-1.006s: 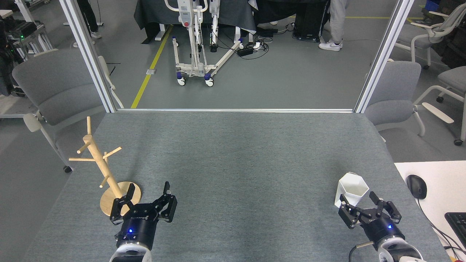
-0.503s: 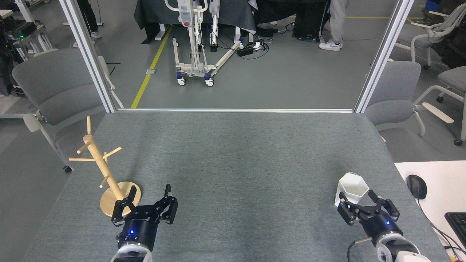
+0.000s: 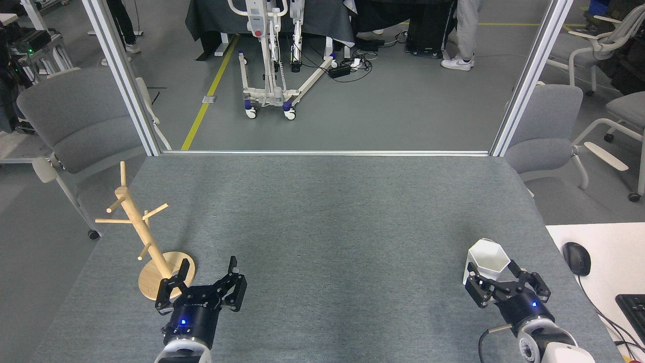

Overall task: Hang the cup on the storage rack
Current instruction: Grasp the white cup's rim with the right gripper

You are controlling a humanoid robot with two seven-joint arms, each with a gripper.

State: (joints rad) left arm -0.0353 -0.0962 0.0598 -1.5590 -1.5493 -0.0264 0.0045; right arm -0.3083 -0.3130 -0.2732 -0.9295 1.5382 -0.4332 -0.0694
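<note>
The white cup (image 3: pixel 486 260) will tip from upright when I hang it on one of the storage rack's wooden pegs (image 3: pixel 112 221), because they are thin and round.
The white faceted cup (image 3: pixel 487 257) stands upright near the table's front right corner. My right gripper (image 3: pixel 491 272) is open, its black fingers (image 3: pixel 514 267) reaching along both sides of the cup's lower body; I cannot tell whether they touch it. The cup's handle is hidden. The wooden storage rack (image 3: pixel 137 219) stands at the front left on its round base (image 3: pixel 151 282), with bare pegs. My left gripper (image 3: pixel 208 264) is open and holds nothing, just right of the rack's base, one finger overlapping the disc's edge.
The grey felt table (image 3: pixel 322 227) stretches to a metal frame at its far edge. A white desk (image 3: pixel 604 252) with a mouse (image 3: pixel 576 258) and a keyboard (image 3: pixel 632 310) adjoins on the right. Grey chairs stand beyond both table sides.
My right gripper has crept forward so that its fingers now reach further along the cup. My left gripper has sunk slightly. The rack has not moved.
</note>
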